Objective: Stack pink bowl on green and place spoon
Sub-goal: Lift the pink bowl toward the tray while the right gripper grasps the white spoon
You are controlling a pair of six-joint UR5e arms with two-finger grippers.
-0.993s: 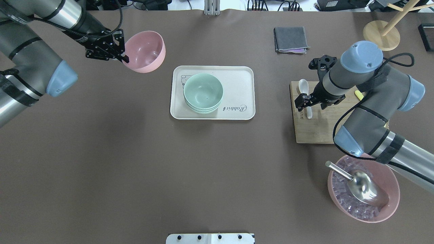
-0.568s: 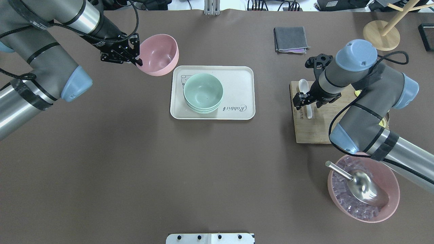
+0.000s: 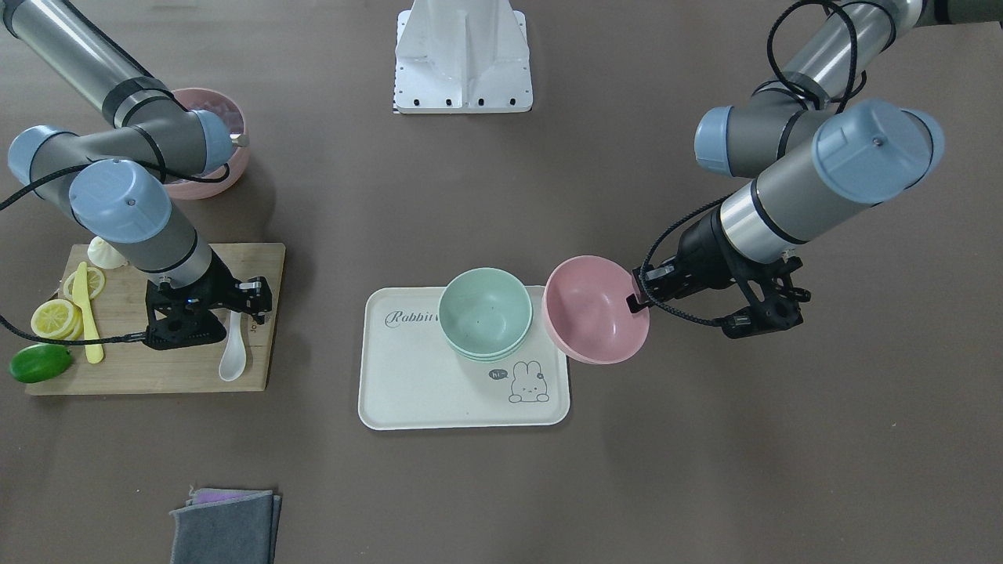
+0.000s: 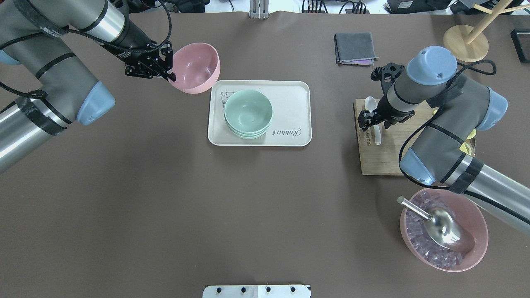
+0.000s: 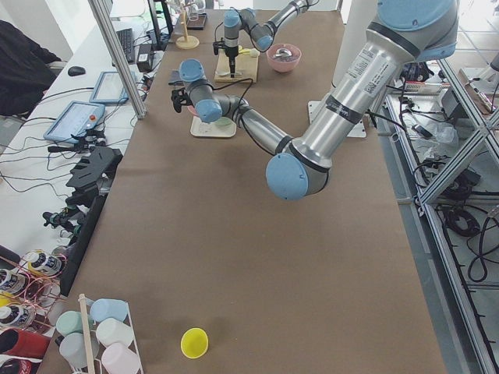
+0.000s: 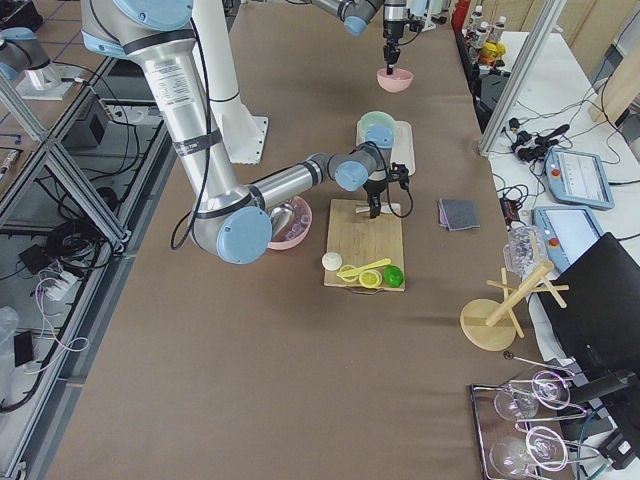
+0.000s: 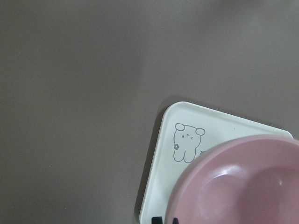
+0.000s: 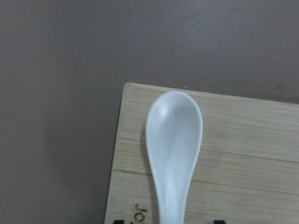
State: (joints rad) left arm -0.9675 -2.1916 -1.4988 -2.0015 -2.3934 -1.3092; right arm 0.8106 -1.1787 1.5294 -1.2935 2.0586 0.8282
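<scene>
I see the white spoon (image 3: 234, 352) looks long for the small pink bowl (image 3: 596, 309), so I expect its handle to poke past the pink bowl's rim when I lower the spoon in.
My left gripper (image 4: 169, 76) is shut on the near-left rim of the small pink bowl (image 4: 194, 68) and holds it tilted in the air, just off the tray's far-left corner. The front view shows the bowl (image 3: 595, 319) beside the stacked green bowls (image 3: 486, 312), apart from them. The green bowls (image 4: 247, 112) sit on the cream tray (image 4: 290, 99). The white spoon (image 4: 369, 105) lies on the cutting board (image 4: 385, 159). My right gripper (image 4: 374, 124) is open over the spoon's handle; in the right wrist view the spoon (image 8: 174, 154) lies between the two fingertips.
Lemon slices (image 3: 59, 317), a yellow knife (image 3: 88, 313) and a lime (image 3: 39, 363) lie on the board. A large pink bowl (image 4: 476, 215) with ice and a steel scoop (image 4: 443, 225) stands at the near right. A grey cloth (image 4: 355, 47) and a wooden stand (image 4: 466, 41) are at the far right.
My left arm has carried the pink bowl to the right, up to the tray's corner. My right gripper has shifted slightly farther along the spoon and is closing.
</scene>
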